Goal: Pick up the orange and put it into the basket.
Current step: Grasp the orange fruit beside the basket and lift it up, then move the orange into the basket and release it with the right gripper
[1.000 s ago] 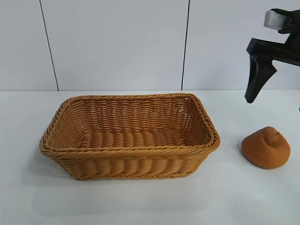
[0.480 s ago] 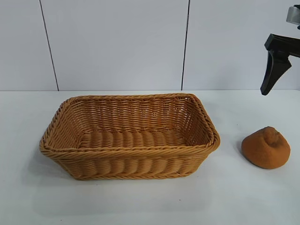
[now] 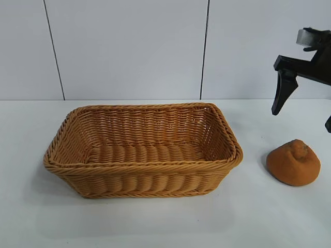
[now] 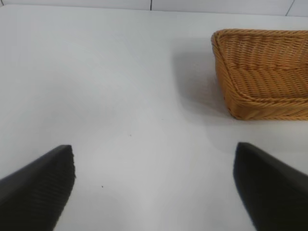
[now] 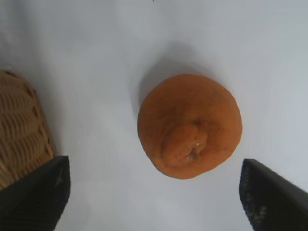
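The orange's knob (image 3: 299,149) points up and is clear of the basket. My right gripper should keep going down with open fingers and close around the knob (image 5: 185,142).
The orange (image 3: 293,162) sits on the white table to the right of the basket (image 3: 143,166), knob up. My right gripper (image 3: 304,111) hangs open in the air above and behind the orange, not touching it. In the right wrist view the orange (image 5: 189,125) lies below, ahead of the open gripper (image 5: 154,192), with a basket corner (image 5: 21,134) at the side. My left gripper (image 4: 154,187) is open and empty over bare table, away from the basket (image 4: 264,79); it is out of the exterior view.
The white table (image 3: 269,217) runs to a white panelled wall (image 3: 129,46) behind. The basket holds nothing that I can see.
My right gripper swung right toward the frame edge, then came back left over the orange. Orange and basket have not moved.
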You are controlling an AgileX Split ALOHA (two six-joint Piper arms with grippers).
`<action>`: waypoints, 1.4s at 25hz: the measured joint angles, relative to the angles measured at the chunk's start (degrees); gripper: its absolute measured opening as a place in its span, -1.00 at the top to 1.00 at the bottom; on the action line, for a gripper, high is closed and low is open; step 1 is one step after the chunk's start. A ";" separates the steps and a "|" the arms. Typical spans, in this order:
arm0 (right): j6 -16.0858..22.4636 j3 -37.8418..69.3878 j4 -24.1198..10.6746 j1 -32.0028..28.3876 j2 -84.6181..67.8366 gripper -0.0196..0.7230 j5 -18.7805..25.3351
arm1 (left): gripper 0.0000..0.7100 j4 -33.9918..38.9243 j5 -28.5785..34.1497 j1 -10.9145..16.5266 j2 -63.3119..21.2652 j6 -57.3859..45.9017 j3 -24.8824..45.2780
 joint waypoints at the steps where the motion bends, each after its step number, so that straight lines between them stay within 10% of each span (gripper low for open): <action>1: 0.00 0.00 0.00 0.00 1.24 -0.81 0.04 | -0.80 0.00 0.00 0.00 0.00 0.00 0.00; 13: 0.00 -0.19 -0.62 0.00 11.82 -0.75 -3.73 | -0.80 0.00 0.00 0.00 0.00 0.00 0.00; 21: -0.24 -0.32 -0.87 0.00 9.24 0.77 -2.47 | -0.80 0.00 0.00 0.00 0.00 0.00 0.00; 35: -0.67 -0.32 -0.81 2.26 -13.12 0.77 -1.57 | -0.80 0.00 0.00 0.00 0.00 0.00 0.00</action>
